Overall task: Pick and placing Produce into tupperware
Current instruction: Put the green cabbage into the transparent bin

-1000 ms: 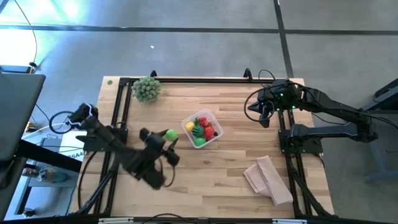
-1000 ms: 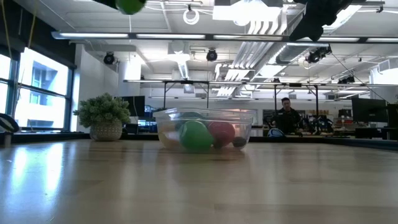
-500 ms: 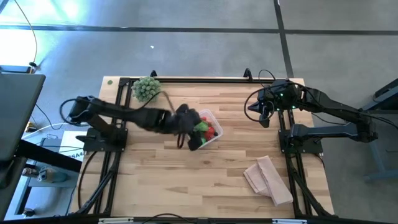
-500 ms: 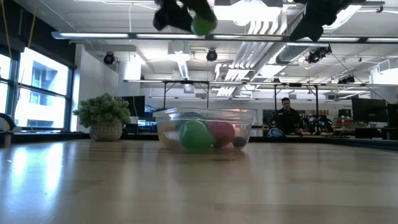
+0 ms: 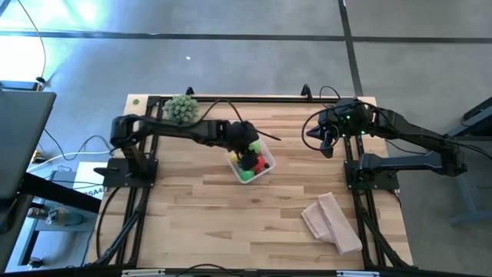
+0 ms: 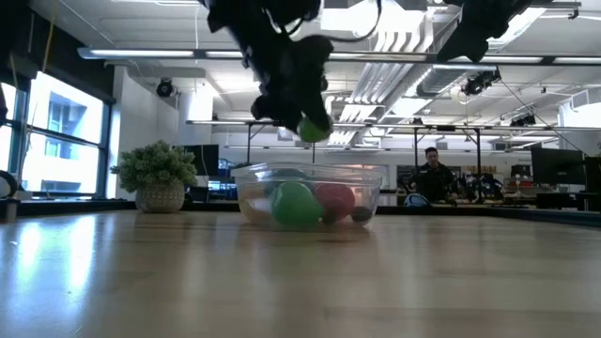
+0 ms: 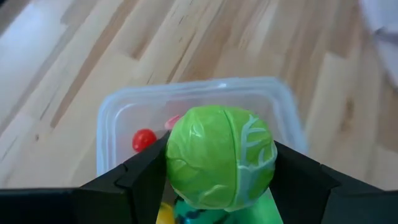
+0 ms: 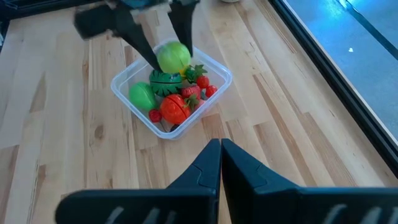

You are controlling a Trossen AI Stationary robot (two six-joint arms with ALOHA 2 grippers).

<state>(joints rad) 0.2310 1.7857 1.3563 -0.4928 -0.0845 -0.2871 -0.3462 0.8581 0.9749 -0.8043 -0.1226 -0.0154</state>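
The light-green cabbage [image 8: 173,58] is hanging over the tupperware's open top, so my left gripper should go on lowering it until it touches the produce inside [image 8: 185,76], then let go.
A clear squarish tupperware [image 5: 269,168] stands mid-table and holds red, green and yellow toy produce [image 8: 174,107]. My left gripper [image 5: 247,150] hangs over it, shut on a light-green cabbage-like ball [image 7: 221,155]. In the low view that ball [image 6: 313,129] hovers just above the tupperware's rim [image 6: 254,171]. My right gripper [image 8: 221,146] waits shut above the table's far right part [image 5: 324,142], away from the tupperware. My left gripper pinches the green ball by two opposite sides [image 7: 177,165] between its two fingers [image 7: 140,177]. The fingers slant downward, coming from the table's left. The ball is lifted clear, above the produce in the tupperware.
A pale-green spiky ball plant [image 5: 181,109] stands at the far left corner. A tan folded cloth [image 5: 332,221] lies near the right front. Bare wood lies in front of the tupperware. A person [image 6: 432,178] sits far off in the room behind.
My left gripper has swung from the table's left part toward the right, carrying the green ball to above the tupperware. It has tipped its fingers downward and sunk toward the rim. The grip on the ball has stayed shut.
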